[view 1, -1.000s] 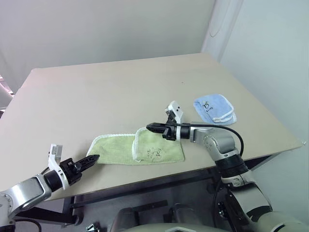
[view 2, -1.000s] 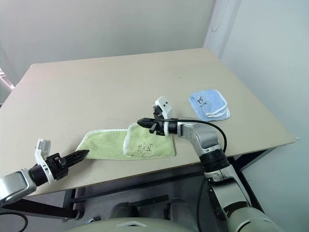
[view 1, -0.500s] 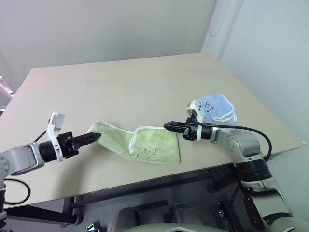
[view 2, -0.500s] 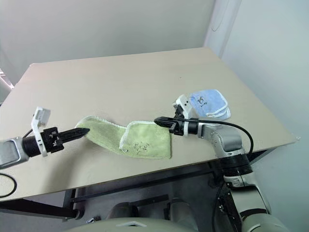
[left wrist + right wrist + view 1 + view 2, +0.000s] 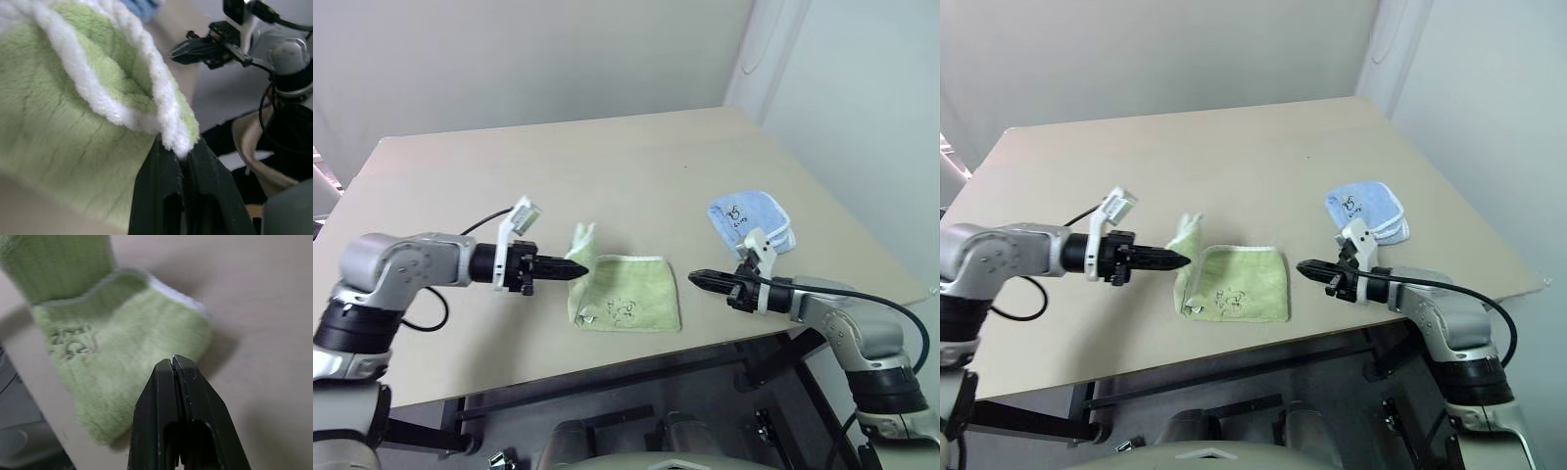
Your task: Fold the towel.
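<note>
The towel's half with the dark motif lies flat and clear, so the left gripper should keep folding the towel's raised end [image 5: 581,264] across and let go over the dark motif [image 5: 623,310].
The light green towel [image 5: 631,297] lies near the table's front edge, partly doubled over, with its dark motif [image 5: 625,308] facing up. Its left end [image 5: 581,243] is lifted off the table and stands up. My left gripper [image 5: 581,266] is shut on that end's white edging [image 5: 168,120], level and pointing right. My right gripper [image 5: 696,279] is shut on nothing, hovering just right of the towel and pointing left at it. In the right wrist view its fingers [image 5: 166,382] meet in front of the towel [image 5: 122,347].
A smaller blue folded cloth [image 5: 751,220] with white trim lies at the right, behind my right arm. The beige table [image 5: 509,176] stretches bare behind and to the left of the towel. Its front edge runs close under both grippers.
My left gripper has carried the towel's left end up and to the right, shortening the towel. My right gripper has drawn back to the right, off the towel.
</note>
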Controlling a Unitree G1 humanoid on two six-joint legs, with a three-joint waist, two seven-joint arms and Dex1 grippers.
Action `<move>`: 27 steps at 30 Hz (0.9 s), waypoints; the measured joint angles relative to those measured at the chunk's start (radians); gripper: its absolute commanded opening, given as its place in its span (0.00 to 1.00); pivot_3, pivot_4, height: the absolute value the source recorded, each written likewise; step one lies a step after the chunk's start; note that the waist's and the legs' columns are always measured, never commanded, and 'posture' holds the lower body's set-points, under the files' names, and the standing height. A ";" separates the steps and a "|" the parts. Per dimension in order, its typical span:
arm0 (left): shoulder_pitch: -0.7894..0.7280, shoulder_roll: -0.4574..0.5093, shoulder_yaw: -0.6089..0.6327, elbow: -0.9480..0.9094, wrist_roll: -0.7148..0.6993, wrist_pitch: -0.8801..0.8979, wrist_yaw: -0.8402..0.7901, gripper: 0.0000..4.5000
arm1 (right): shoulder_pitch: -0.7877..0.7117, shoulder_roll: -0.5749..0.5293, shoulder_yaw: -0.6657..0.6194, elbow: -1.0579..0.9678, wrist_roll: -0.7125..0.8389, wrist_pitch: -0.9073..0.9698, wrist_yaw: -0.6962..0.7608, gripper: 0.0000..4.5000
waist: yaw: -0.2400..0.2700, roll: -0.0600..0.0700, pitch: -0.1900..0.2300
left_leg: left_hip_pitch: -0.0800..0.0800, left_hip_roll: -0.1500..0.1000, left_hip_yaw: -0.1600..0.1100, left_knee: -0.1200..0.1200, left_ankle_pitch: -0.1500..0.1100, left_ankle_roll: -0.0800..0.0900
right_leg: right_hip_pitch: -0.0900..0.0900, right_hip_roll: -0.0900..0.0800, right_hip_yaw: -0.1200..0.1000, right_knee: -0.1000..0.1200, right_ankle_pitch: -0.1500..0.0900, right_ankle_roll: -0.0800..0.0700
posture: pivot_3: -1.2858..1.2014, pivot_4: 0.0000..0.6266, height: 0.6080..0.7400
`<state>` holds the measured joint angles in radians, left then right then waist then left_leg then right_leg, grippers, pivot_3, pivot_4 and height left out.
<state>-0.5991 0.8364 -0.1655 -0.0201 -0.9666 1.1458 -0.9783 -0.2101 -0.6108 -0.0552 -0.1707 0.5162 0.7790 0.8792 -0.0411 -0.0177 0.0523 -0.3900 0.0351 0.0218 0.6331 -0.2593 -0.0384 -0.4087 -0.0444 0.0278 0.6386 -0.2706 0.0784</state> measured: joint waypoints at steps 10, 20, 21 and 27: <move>-0.109 -0.216 -0.190 0.123 0.229 -0.134 -0.191 0.01 | 0.114 -0.007 -0.060 -0.069 0.001 0.015 -0.106 0.00 | -0.001 -0.001 0.000 | 0.000 0.000 -0.001 0.003 0.000 0.000 | 0.000 0.001 0.001 0.003 0.000 0.002 | 0.52 0.00 1.00; -0.077 -0.356 -0.253 0.226 0.398 -0.284 -0.238 0.12 | 0.152 -0.007 -0.073 -0.082 -0.012 0.016 -0.186 0.00 | -0.002 -0.001 0.001 | 0.000 0.000 -0.002 0.015 -0.001 0.002 | 0.003 0.001 0.001 0.009 0.001 0.003 | 0.52 0.00 1.00; -0.068 -0.358 -0.253 0.226 0.403 -0.288 -0.245 0.16 | 0.152 -0.008 -0.073 -0.082 -0.013 0.015 -0.190 0.00 | -0.002 -0.001 0.001 | 0.000 0.000 -0.002 0.015 -0.001 0.002 | 0.003 0.001 0.001 0.009 0.001 0.003 | 0.52 0.00 1.00; -0.037 -0.355 -0.254 0.226 0.455 -0.311 -0.284 0.66 | 0.151 -0.009 -0.073 -0.082 -0.022 0.012 -0.199 0.00 | 0.000 -0.001 0.001 | -0.001 0.000 -0.002 0.015 -0.001 0.002 | 0.004 0.001 0.001 0.009 0.001 0.003 | 0.52 0.00 1.00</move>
<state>-0.6362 0.4817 -0.4192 0.2054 -0.5116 0.8346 -1.2619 -0.0591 -0.6200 -0.1285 -0.2529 0.4943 0.7914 0.6802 -0.0412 -0.0187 0.0530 -0.3907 0.0350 0.0196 0.6483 -0.2599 -0.0367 -0.4051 -0.0437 0.0290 0.6476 -0.2700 0.0813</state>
